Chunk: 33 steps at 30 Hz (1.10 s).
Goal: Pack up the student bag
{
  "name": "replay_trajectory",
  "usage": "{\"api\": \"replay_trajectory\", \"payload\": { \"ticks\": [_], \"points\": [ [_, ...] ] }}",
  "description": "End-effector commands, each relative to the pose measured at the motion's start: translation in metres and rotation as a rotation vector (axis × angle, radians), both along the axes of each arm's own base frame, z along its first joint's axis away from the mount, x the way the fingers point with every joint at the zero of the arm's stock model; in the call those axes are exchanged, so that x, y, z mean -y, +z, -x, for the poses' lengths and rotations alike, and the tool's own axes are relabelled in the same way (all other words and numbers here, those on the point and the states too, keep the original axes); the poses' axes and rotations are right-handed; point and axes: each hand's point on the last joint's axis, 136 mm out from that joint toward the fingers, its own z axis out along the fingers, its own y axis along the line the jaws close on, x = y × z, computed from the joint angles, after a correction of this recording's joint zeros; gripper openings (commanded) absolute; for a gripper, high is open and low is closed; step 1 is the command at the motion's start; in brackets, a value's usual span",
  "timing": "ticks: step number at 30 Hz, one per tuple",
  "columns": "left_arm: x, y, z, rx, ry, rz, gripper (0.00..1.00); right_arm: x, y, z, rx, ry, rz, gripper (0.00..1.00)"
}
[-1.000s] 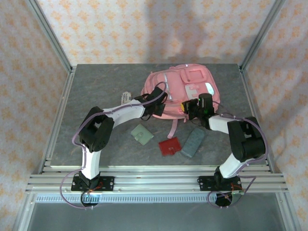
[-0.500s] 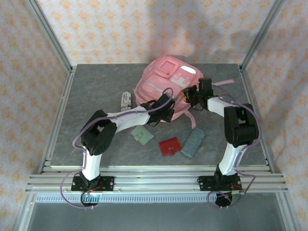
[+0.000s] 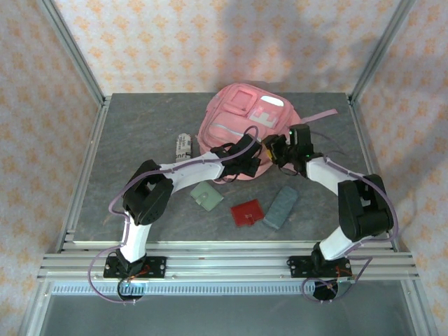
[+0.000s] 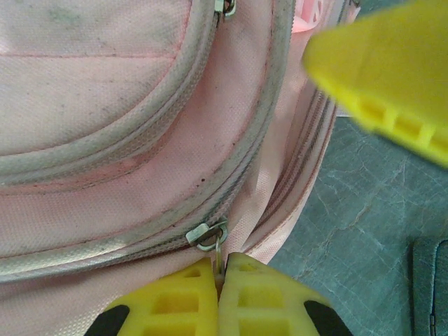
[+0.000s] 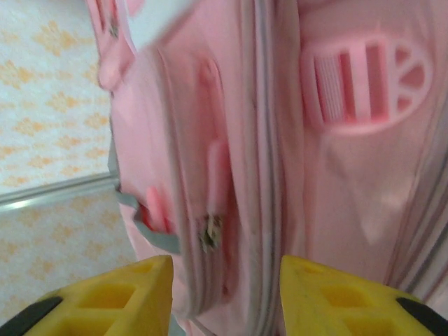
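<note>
Next, I swing the student bag (image 3: pixel 243 115) straight, because it slants with its zip pull in my left gripper. Then I should pinch the zip's edge (image 4: pixel 239 183) with my right gripper.
The student bag (image 3: pixel 241 119), big and pink with grey zip trim, lies at the back middle of the table. At its near edge my left gripper (image 3: pixel 245 151) is shut on the metal zip pull (image 4: pixel 220 257), which hangs from a zip slider (image 4: pixel 205 234). My right gripper (image 3: pixel 277 148) is at the bag's near right corner. In the right wrist view it (image 5: pixel 225 280) stands open, its yellow fingers (image 5: pixel 329 294) on either side of a blurred fold of the bag (image 5: pixel 280 140) with a second zip slider (image 5: pixel 210 231). One right finger (image 4: pixel 392 70) shows in the left wrist view.
A green pouch (image 3: pixel 207 195), a red square (image 3: pixel 246 212) and a grey-blue case (image 3: pixel 281 206) lie on the table in front of the bag. A small striped item (image 3: pixel 183 146) lies left of it. A pink strap (image 3: pixel 318 116) trails to the right. Metal frame posts border the table.
The bag has shifted back and left and stands more bunched up. My right gripper has gone from shut to open. My left gripper has moved right along the bag's near edge.
</note>
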Motion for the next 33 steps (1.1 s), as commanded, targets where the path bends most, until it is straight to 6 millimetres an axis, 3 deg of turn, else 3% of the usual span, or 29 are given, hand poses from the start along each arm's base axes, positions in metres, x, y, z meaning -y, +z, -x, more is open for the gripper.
{"api": "replay_trajectory", "payload": {
  "ticks": [1,7,12,16,22,26,30,33],
  "points": [
    [0.005,0.01,-0.001,0.004,-0.017,0.011,0.0,-0.005,-0.002,0.003,0.015,0.007,-0.009,0.43],
    [0.006,0.011,0.001,0.001,-0.024,0.024,0.0,-0.024,-0.008,0.0,0.016,0.03,-0.026,0.37],
    [-0.002,0.003,0.004,-0.006,-0.007,-0.002,0.0,-0.032,-0.011,-0.01,0.017,0.026,-0.044,0.0],
    [-0.03,-0.006,0.005,-0.031,0.051,-0.019,0.0,-0.022,-0.012,-0.014,0.031,-0.022,-0.016,0.0],
    [-0.106,-0.014,0.006,-0.055,0.178,-0.043,0.0,0.009,-0.021,-0.014,0.018,-0.137,-0.009,0.0],
    [-0.148,-0.022,0.009,-0.071,0.248,-0.078,0.0,0.019,-0.021,-0.015,0.027,-0.177,-0.006,0.0],
    [-0.165,-0.023,0.009,-0.065,0.279,-0.104,0.0,0.019,-0.014,-0.02,0.044,-0.178,-0.015,0.0],
    [-0.159,-0.025,0.01,-0.082,0.264,-0.087,0.0,0.024,-0.001,-0.03,0.072,-0.182,-0.018,0.0]
  ]
}}
